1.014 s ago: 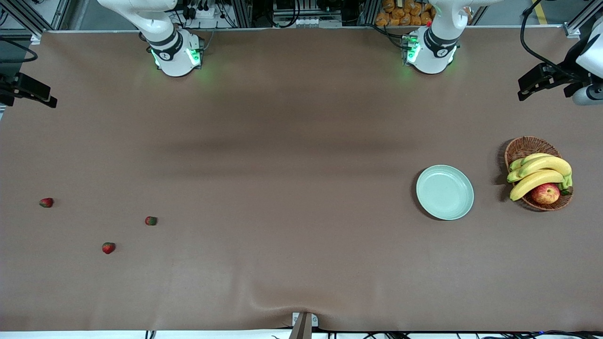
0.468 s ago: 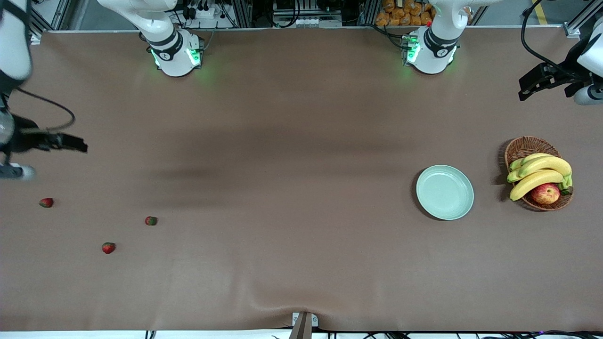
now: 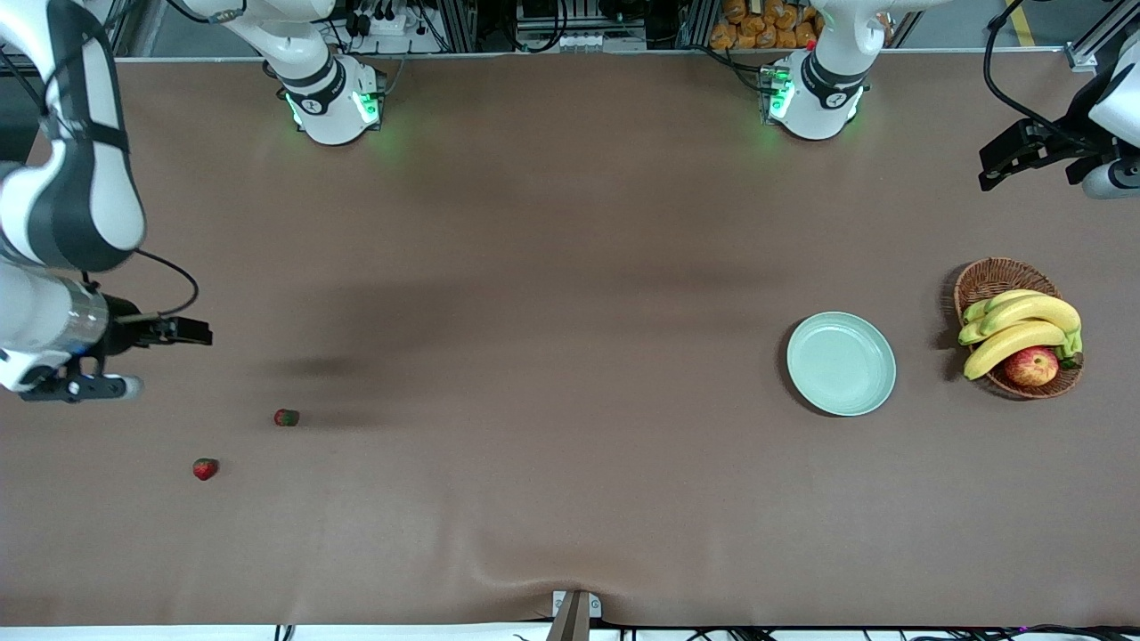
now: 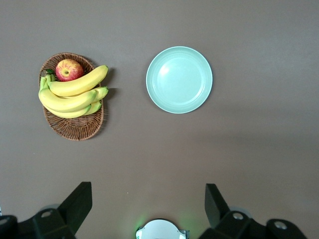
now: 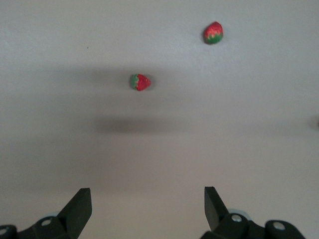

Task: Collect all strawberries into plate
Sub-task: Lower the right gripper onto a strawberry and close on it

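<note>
I go on moving my right gripper down toward the strawberry [image 3: 286, 417] nearest the plate, which lies clear ahead of its open fingers, until the fingers are on both sides of it [image 5: 140, 82].
Two strawberries [image 3: 286, 417] [image 3: 205, 468] lie on the brown table at the right arm's end; a third is hidden under the right arm's hand. My right gripper [image 3: 76, 388] hangs open and empty above that end. In the right wrist view, two strawberries [image 5: 140, 82] [image 5: 213, 33] lie ahead of its spread fingers [image 5: 79, 209], clear of them. The mint-green plate [image 3: 841, 363] [image 4: 179, 79] sits bare toward the left arm's end. My left gripper [image 4: 147, 206] waits high over the table's edge at that end, open with nothing between its fingers.
A wicker basket [image 3: 989, 278] [image 4: 75, 127] with bananas [image 3: 1020, 325] and a red-yellow apple [image 3: 1031, 365] stands beside the plate, closer to the left arm's end. Both arm bases [image 3: 334, 102] [image 3: 812, 93] stand along the table's back edge.
The right arm has swung in from the table's end and come over the strawberries, now covering the one closest to that end. The left arm, plate and basket have not moved.
</note>
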